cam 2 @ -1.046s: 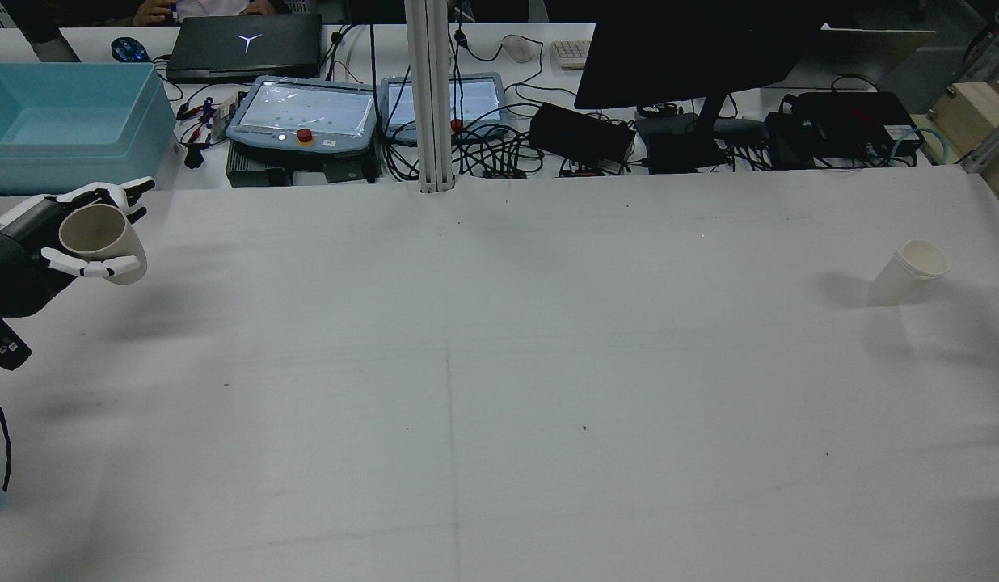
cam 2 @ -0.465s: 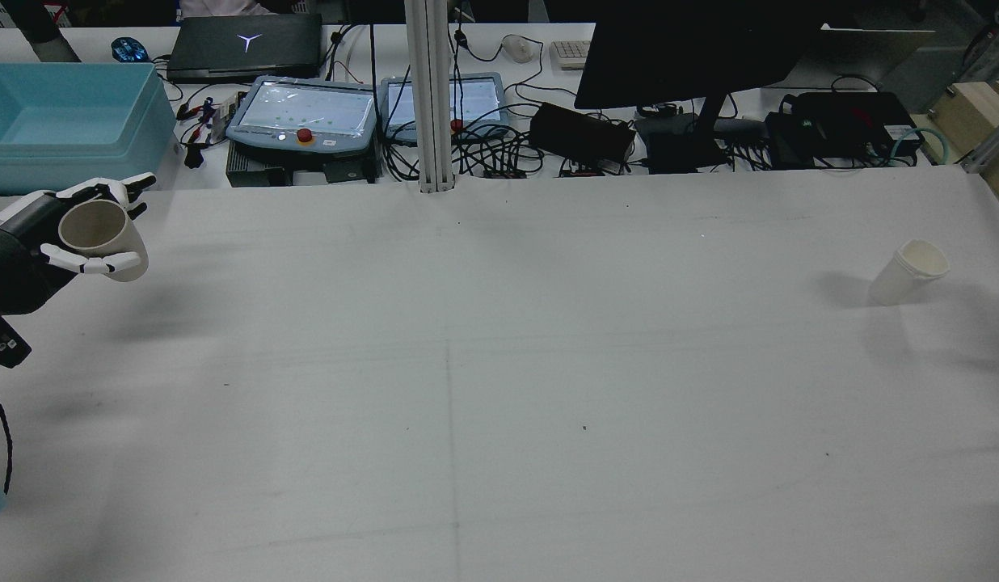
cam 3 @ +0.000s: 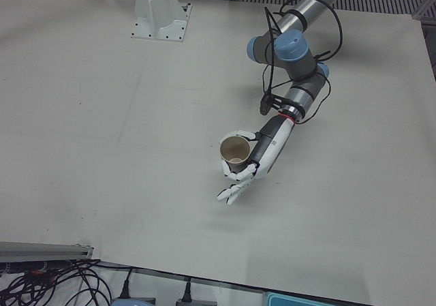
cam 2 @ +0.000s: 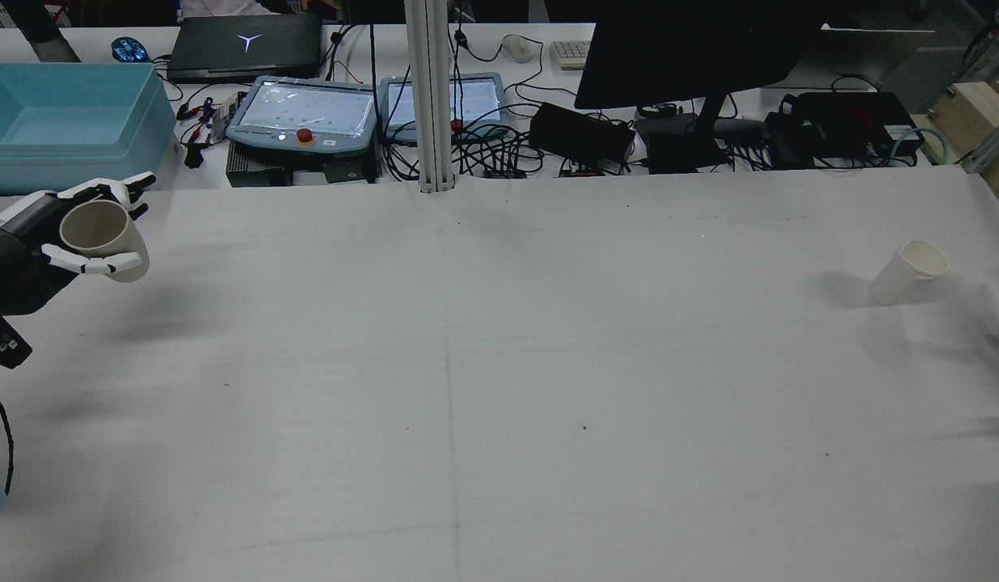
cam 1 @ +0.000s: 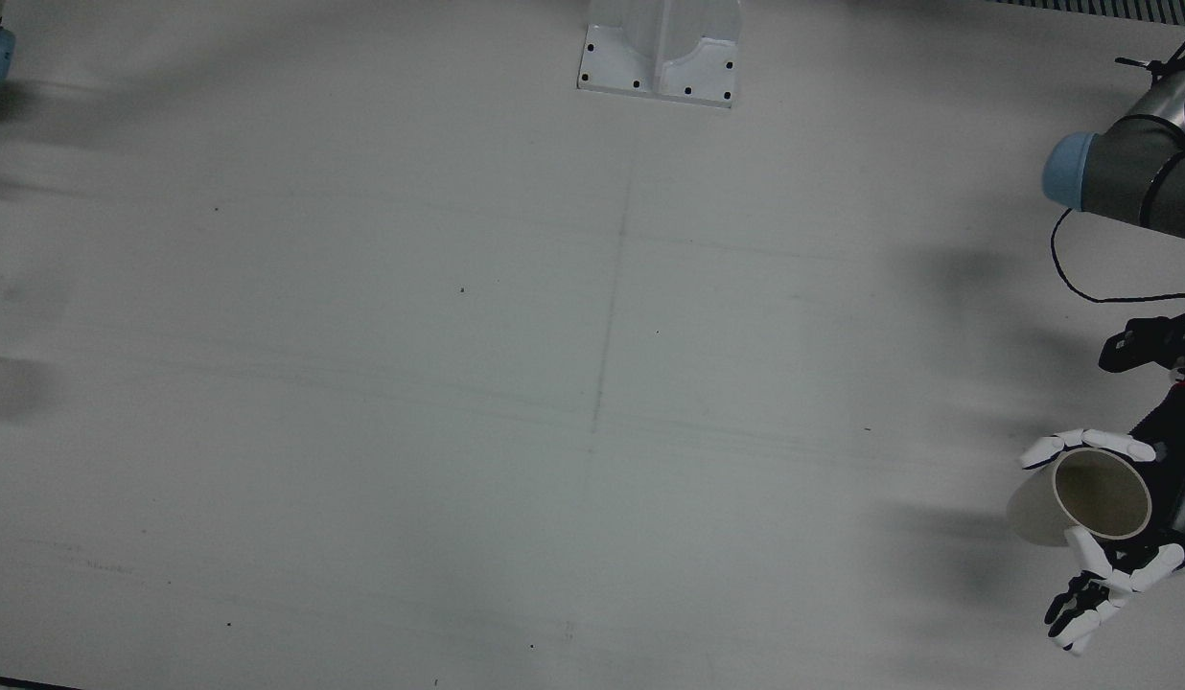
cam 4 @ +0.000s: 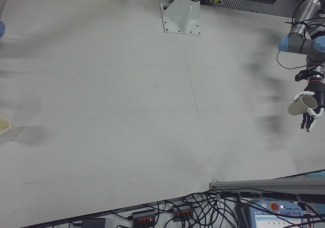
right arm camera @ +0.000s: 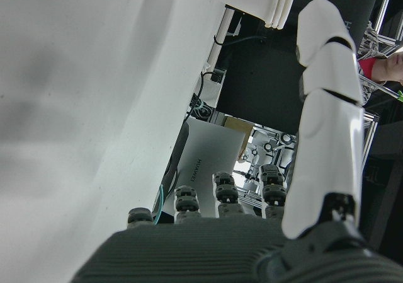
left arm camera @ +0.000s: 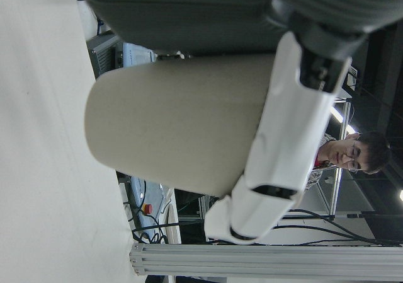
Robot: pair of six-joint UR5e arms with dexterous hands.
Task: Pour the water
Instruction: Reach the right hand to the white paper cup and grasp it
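The white cup [cam 1: 1039, 510] has several rims [right arm camera: 281, 4] close together at its opening, so it will come up as a nested stack when the robot lifts it.
My left hand [cam 2: 39, 250] is shut on a beige paper cup [cam 2: 103, 241] and holds it above the table's left edge, mouth up and slightly tilted. The same cup shows in the front view [cam 1: 1091, 498], the left-front view [cam 3: 235, 155], the right-front view [cam 4: 303, 105] and close up in the left hand view [left arm camera: 176, 125], with fingers [left arm camera: 283, 138] wrapped round it. A white paper cup [cam 2: 909, 271] stands alone on the table's far right, also seen at the edge of the right-front view [cam 4: 3, 127]. My right hand [right arm camera: 239, 245] has its fingers [right arm camera: 327, 125] spread and holds nothing.
Beyond the table's far edge are a blue bin [cam 2: 63, 121], two teach pendants [cam 2: 305, 113], a monitor [cam 2: 693, 48], cables and a laptop [cam 2: 245, 44]. An aluminium post [cam 2: 429, 97] rises at the back middle. A pedestal base [cam 1: 660, 48] sits on the robot's side.
The left hand with the beige cup has barely shifted. A small dark tip has appeared at the right edge of the rear view, near the white cup.
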